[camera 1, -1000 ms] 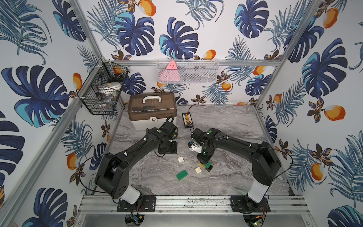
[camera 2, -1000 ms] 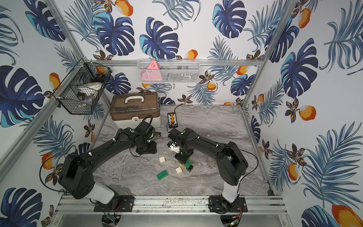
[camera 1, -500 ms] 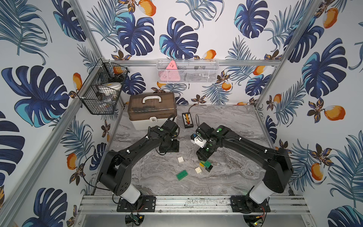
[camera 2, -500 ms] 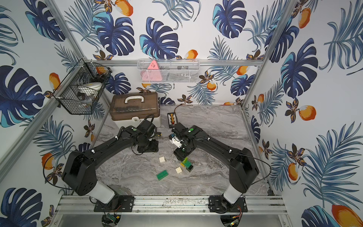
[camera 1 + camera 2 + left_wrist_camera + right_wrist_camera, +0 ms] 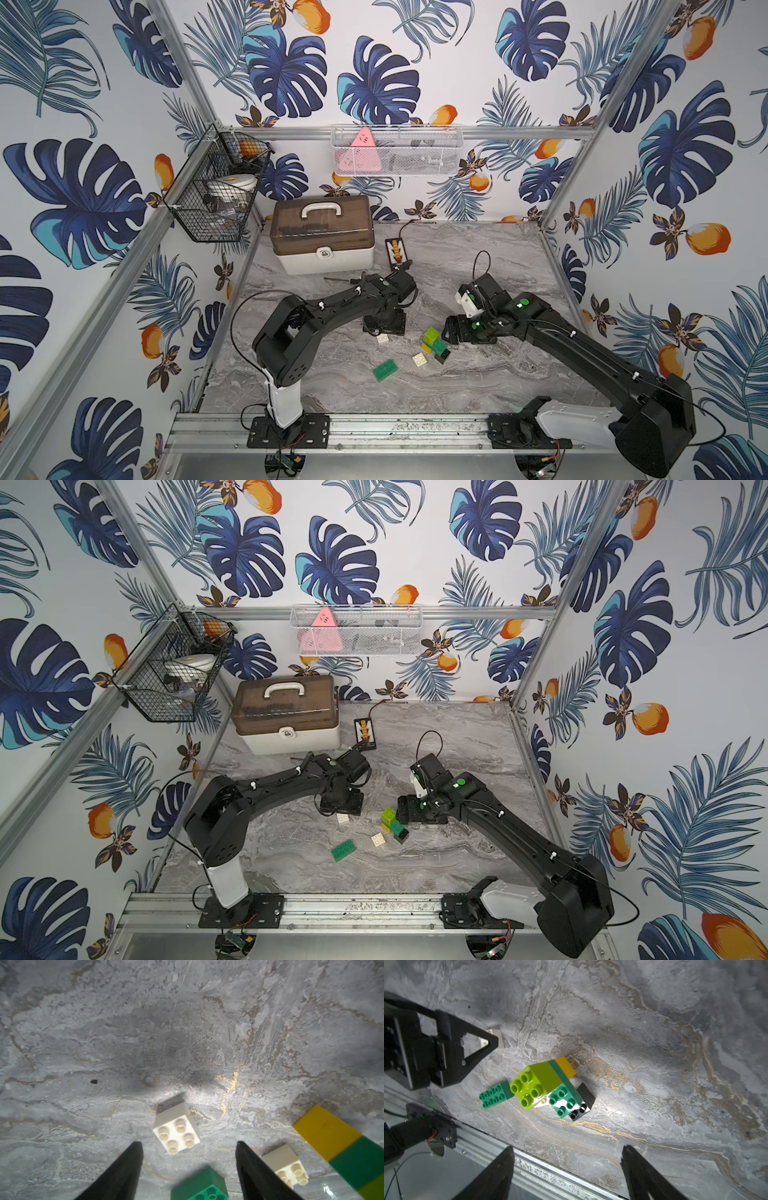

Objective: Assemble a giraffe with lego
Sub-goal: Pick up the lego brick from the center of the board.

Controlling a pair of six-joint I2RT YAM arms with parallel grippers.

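Note:
The white brick point(image 5: 382, 339) is under my left gripper, on the other side of the giraffe from my right gripper, so my left gripper should take it to the lime brick point(image 5: 431, 334).
The partly built giraffe point(image 5: 433, 344) stands upright on the marble in both top views point(image 5: 392, 824): a lime brick point(image 5: 536, 1084) on a dark green long brick point(image 5: 564, 1097), with yellow point(image 5: 565, 1066) and black point(image 5: 584, 1101) bricks below. Loose lego lies around it: a dark green long brick point(image 5: 385, 370), a white brick point(image 5: 419, 359) and another white brick point(image 5: 176, 1128). My left gripper point(image 5: 188, 1142) hangs open just over that second white brick, holding nothing. My right gripper point(image 5: 568, 1147) is open and empty, a little to the right of the giraffe point(image 5: 449, 330).
A brown-lidded white case point(image 5: 322, 235) stands at the back left of the table, a small black device with a cable point(image 5: 395, 251) beside it. A wire basket point(image 5: 216, 191) and a white mesh shelf point(image 5: 397, 149) hang on the walls. The metal front rail point(image 5: 374, 428) borders the table.
My right gripper has opened, let go of the giraffe and drawn back to the right. My left gripper has opened and shifted right, over the white brick.

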